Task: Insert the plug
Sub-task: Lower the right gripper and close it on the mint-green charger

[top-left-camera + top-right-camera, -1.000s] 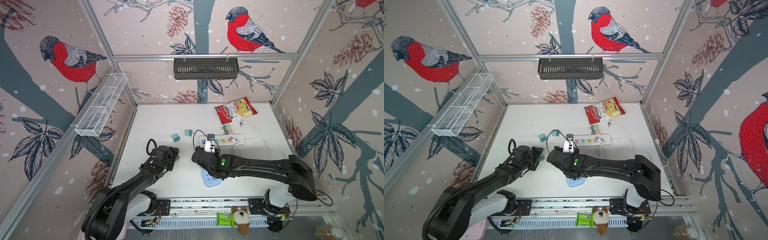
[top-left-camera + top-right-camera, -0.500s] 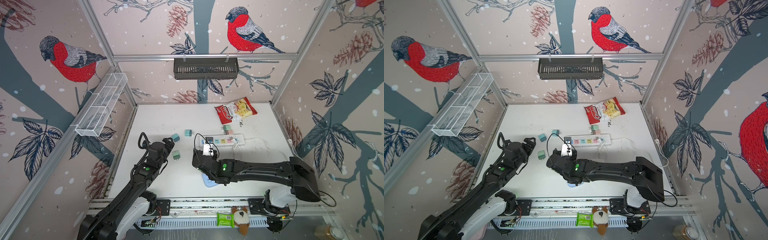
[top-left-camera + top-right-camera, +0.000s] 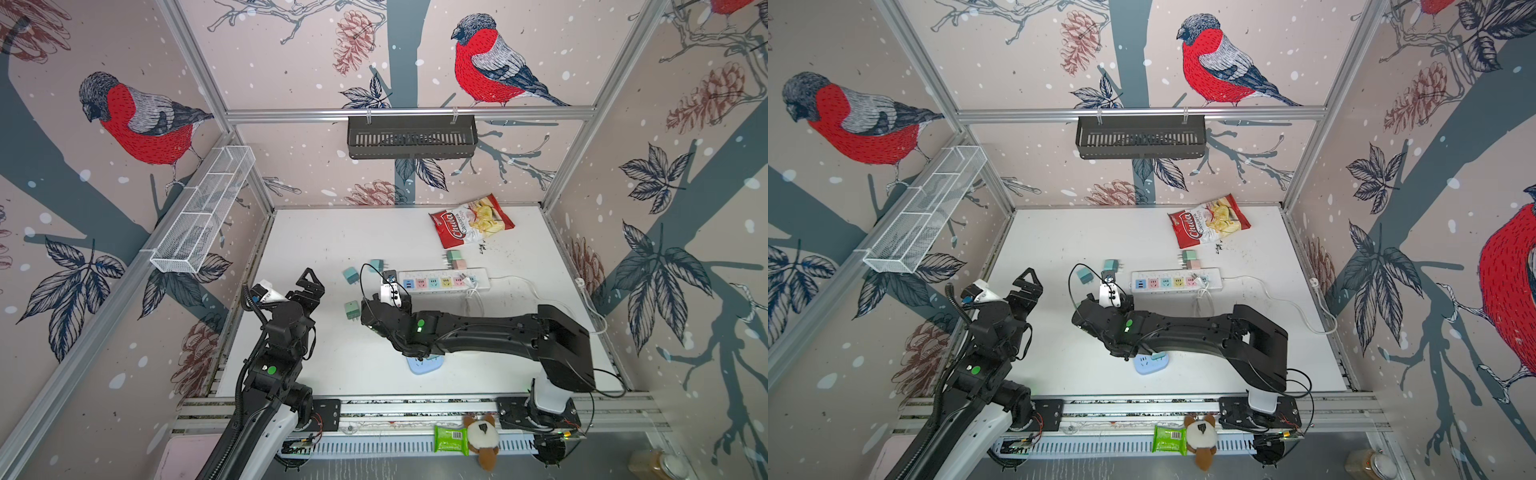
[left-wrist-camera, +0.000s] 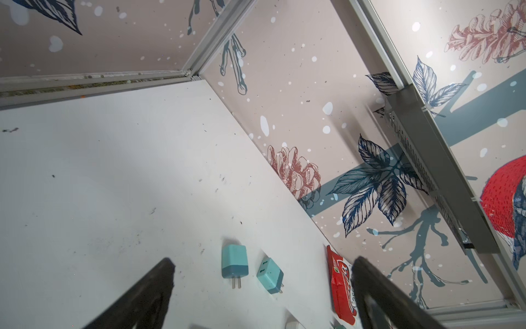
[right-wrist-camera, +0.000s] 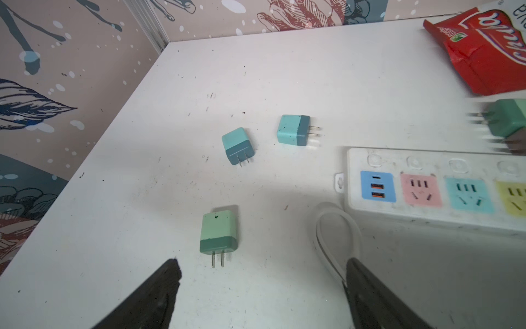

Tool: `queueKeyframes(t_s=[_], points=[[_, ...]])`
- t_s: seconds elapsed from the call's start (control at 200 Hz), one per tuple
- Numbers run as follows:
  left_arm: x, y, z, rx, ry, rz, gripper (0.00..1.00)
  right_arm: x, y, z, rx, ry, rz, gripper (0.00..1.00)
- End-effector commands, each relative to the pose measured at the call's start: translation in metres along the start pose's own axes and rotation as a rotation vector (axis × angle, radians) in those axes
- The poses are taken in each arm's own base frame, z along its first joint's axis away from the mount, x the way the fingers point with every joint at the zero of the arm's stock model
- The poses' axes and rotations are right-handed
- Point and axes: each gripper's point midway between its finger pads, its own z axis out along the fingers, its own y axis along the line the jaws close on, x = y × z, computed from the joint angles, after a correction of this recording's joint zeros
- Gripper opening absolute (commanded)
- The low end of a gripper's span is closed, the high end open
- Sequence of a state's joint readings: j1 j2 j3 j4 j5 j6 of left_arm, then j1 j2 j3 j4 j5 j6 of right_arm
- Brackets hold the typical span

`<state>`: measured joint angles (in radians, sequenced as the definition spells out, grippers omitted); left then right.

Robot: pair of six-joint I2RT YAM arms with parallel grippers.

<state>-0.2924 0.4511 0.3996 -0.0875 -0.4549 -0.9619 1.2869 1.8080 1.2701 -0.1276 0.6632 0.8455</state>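
Observation:
My right gripper's open fingers are still to the right of the green plug (image 5: 218, 232), so I need to move them left while lowering them until they can close on the green plug's body (image 3: 352, 309).
A green two-prong plug (image 5: 218, 233) lies flat on the white table (image 3: 332, 232), in a top view (image 3: 352, 309) just left of my right wrist. My right gripper (image 5: 263, 262) hovers open close behind its prongs, nothing between the fingers. The white power strip (image 3: 440, 275) with coloured sockets lies to the right (image 5: 412, 159). Two teal plugs (image 5: 237, 145) (image 5: 294, 130) lie loose beyond the green one. My left gripper (image 3: 307, 291) is raised at the front left, open and empty; its wrist view looks between the fingers (image 4: 159, 282) at both teal plugs (image 4: 234, 260).
A red snack bag (image 3: 469, 222) lies at the back right. Green and pink plugs (image 3: 456, 258) rest behind the strip. A white cord loop (image 5: 338, 236) lies by the strip's left end. A light-blue outlet block (image 3: 1150, 365) sits partly under my right arm.
My left arm has pulled back from the table's middle toward the front left and risen, leaving the green plug lying there. My right gripper has opened wider and shifted slightly left.

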Motion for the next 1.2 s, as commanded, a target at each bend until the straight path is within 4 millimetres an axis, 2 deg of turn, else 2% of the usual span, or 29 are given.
queueKeyframes(t_s=[0.0, 0.165, 0.43, 0.59, 0.781, 1.196], points=[[-0.011, 0.016, -0.002, -0.074, -0.065, -0.026, 0.97, 0.006, 0.016, 0.012, -0.053, 0.043, -0.026, 0.91], [-0.013, 0.029, -0.004, -0.128, -0.087, -0.066, 0.97, 0.021, 0.029, 0.038, -0.079, 0.112, -0.050, 0.91], [-0.016, 0.028, -0.006, -0.117, -0.096, -0.078, 0.97, 0.045, 0.042, 0.081, -0.076, 0.217, -0.091, 0.89], [-0.015, 0.029, -0.006, -0.117, -0.093, -0.081, 0.97, 0.064, 0.047, 0.104, -0.083, 0.304, -0.114, 0.83], [-0.016, 0.029, -0.006, -0.118, -0.095, -0.083, 0.97, 0.077, 0.054, 0.115, -0.083, 0.367, -0.148, 0.81], [-0.017, 0.030, -0.007, -0.119, -0.100, -0.087, 0.97, 0.089, 0.045, 0.123, -0.020, 0.424, -0.192, 0.71]])
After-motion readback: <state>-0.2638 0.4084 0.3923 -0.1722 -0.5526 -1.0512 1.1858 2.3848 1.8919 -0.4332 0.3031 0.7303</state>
